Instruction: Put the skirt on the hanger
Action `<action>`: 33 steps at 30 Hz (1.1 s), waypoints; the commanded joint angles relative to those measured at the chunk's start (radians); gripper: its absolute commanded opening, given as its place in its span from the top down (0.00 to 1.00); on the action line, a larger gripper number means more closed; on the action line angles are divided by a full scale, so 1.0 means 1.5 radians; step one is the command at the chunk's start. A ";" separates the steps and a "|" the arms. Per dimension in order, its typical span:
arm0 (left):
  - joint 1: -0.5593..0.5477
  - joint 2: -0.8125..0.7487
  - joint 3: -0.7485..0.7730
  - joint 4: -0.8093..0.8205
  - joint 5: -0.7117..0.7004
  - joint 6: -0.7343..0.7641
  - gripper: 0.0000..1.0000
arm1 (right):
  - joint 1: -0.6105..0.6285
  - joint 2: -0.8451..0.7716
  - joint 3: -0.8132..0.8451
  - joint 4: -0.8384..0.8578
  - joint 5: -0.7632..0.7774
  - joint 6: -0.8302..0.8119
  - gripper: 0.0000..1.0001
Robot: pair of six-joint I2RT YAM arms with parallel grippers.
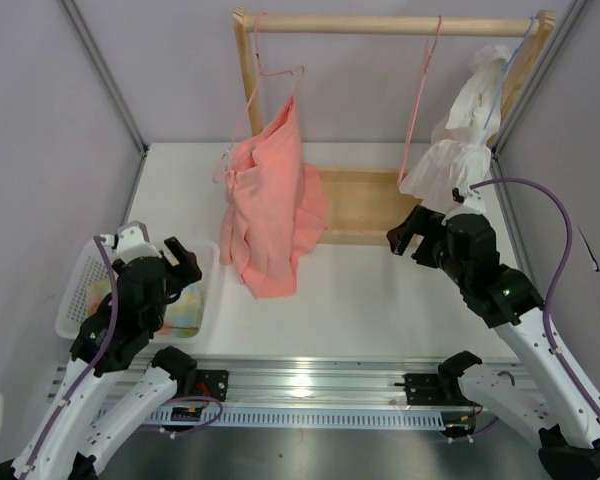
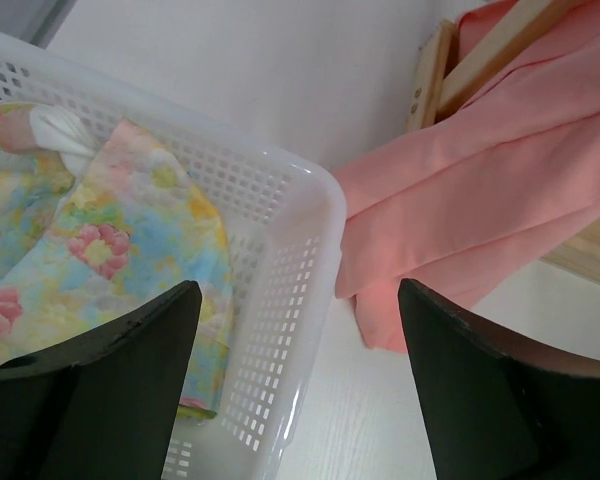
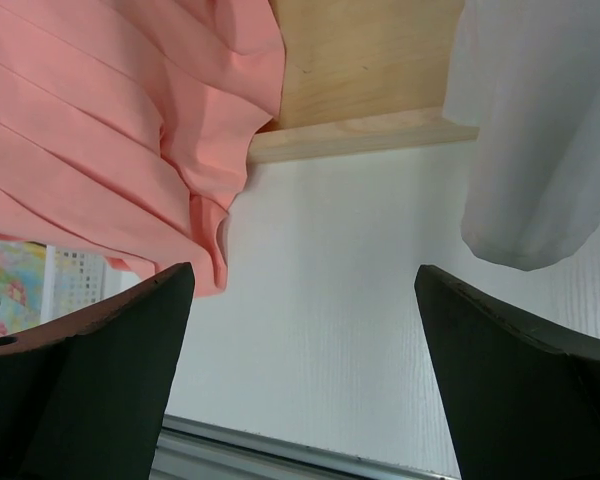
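Observation:
I should keep moving my open left gripper toward the skirt's top edge [image 2: 106, 153] until its fingers are on both sides of it, because the floral skirt's peaked corner [image 2: 131, 139] stands clear of the basket's side.
The floral skirt [image 2: 110, 250] lies crumpled in a white perforated basket [image 2: 305, 225] at the table's left; a bit of it shows in the top view [image 1: 187, 312] beside my left arm. My left gripper [image 1: 183, 258] hovers over the basket's right rim, open and empty, also in its wrist view [image 2: 300, 292]. The bare pale-pink hanger [image 1: 421, 100] hangs by its long hook from the wooden rod [image 1: 380, 25], right of middle. My right gripper [image 1: 404, 233] is open and empty below that hanger, over the table [image 3: 305, 270].
A salmon garment [image 1: 270, 205] hangs on a like pink hanger at the rod's left. A white ruffled garment [image 1: 460, 140] hangs on a light-blue hanger at the right. The rack's wooden base [image 1: 365, 205] lies behind. Grey walls enclose the table.

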 commanded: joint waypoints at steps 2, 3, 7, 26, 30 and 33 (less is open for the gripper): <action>-0.001 0.021 -0.005 -0.006 -0.077 -0.025 0.14 | -0.002 -0.007 0.002 0.028 -0.017 -0.002 0.00; 0.002 0.038 -0.005 -0.009 -0.087 -0.044 0.15 | -0.002 -0.005 0.001 0.027 -0.017 -0.007 0.01; 0.038 0.105 -0.008 -0.016 -0.106 -0.059 0.16 | -0.002 0.012 -0.003 0.041 -0.025 -0.022 0.01; 0.421 0.353 -0.081 0.246 0.086 -0.066 0.14 | -0.002 0.065 -0.039 0.094 -0.092 -0.030 0.01; 0.435 0.410 -0.026 0.246 0.055 -0.063 0.15 | -0.002 0.062 -0.047 0.107 -0.100 -0.025 0.01; 0.440 0.423 -0.012 0.261 0.038 -0.046 0.16 | -0.002 0.062 -0.048 0.109 -0.101 -0.024 0.01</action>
